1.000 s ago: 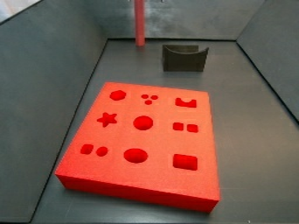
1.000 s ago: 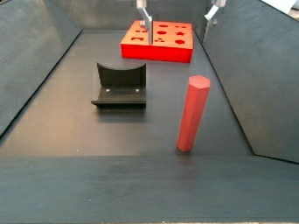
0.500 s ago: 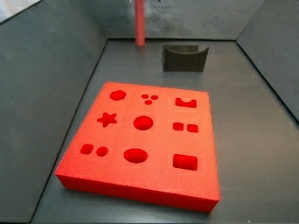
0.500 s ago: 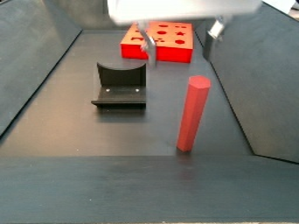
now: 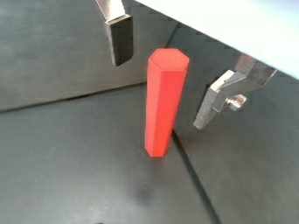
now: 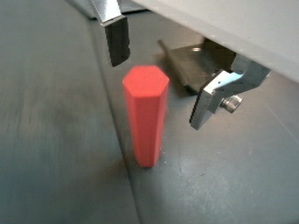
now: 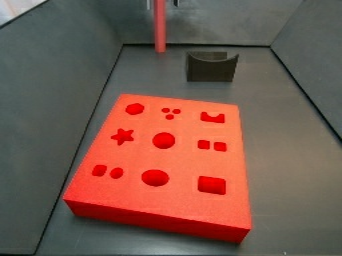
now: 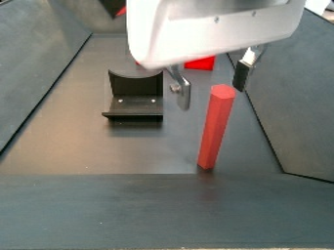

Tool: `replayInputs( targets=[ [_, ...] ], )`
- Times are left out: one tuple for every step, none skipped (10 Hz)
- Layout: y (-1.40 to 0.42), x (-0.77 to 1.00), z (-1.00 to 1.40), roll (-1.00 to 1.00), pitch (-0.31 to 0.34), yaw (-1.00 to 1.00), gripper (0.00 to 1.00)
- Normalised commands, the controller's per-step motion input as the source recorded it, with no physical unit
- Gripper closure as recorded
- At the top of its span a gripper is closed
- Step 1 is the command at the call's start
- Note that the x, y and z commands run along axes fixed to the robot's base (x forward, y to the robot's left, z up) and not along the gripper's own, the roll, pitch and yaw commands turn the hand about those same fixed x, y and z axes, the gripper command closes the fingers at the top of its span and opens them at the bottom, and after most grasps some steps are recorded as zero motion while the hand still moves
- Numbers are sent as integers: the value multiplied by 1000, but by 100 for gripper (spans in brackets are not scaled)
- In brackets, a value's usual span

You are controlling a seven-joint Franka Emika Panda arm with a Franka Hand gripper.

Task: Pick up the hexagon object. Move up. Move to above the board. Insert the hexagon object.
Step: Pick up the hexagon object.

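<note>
The board's far corner hole point(image 7: 135, 109) is outlined as a hexagon, so the tip of the hexagon object point(image 7: 159, 27) will slide into that hole when the robot lowers it.
The hexagon object is a slim red bar standing upright on the dark floor, seen in both wrist views point(image 5: 163, 105) point(image 6: 143, 118) and both side views point(image 7: 159, 28) point(image 8: 216, 127). My gripper point(image 8: 212, 86) is open and hangs over the bar's top end, with one finger point(image 5: 118, 39) on each side and a gap to the bar on both. It also shows in a wrist view point(image 6: 158, 93). The board point(image 7: 181, 195) is a flat red slab with shaped recesses, lying apart from the bar; only a sliver of the board point(image 8: 202, 64) shows behind my gripper.
The fixture point(image 7: 210, 66) point(image 8: 135, 95), a dark bracket, stands on the floor between the bar and the board; it also shows in a wrist view point(image 6: 187, 63). Grey walls point(image 7: 54, 60) close in the floor on both sides.
My gripper has moved from near the board toward the bar and now straddles its top end. The bar, board and fixture have not moved.
</note>
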Motion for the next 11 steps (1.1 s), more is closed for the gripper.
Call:
replayInputs(
  targets=[
    [57, 0, -383, 77, 0, 1000, 0],
    [114, -14, -400, 30, 0, 991, 0],
    [220, -77, -317, 0, 0, 906, 0],
    [246, -69, -223, -103, 0, 491, 0],
    [117, 9, -146, -156, 0, 14, 0],
    [106, 0, -134, -177, 0, 0, 0],
    [149, 0, -146, -254, -26, -3, 0],
    [134, -20, -114, -299, -51, -51, 0],
    [131, -143, -20, -329, -143, -103, 0],
    [0, -129, 0, -139, -131, -37, 0],
    [-3, 0, 0, 13, 0, 0, 0]
  ],
)
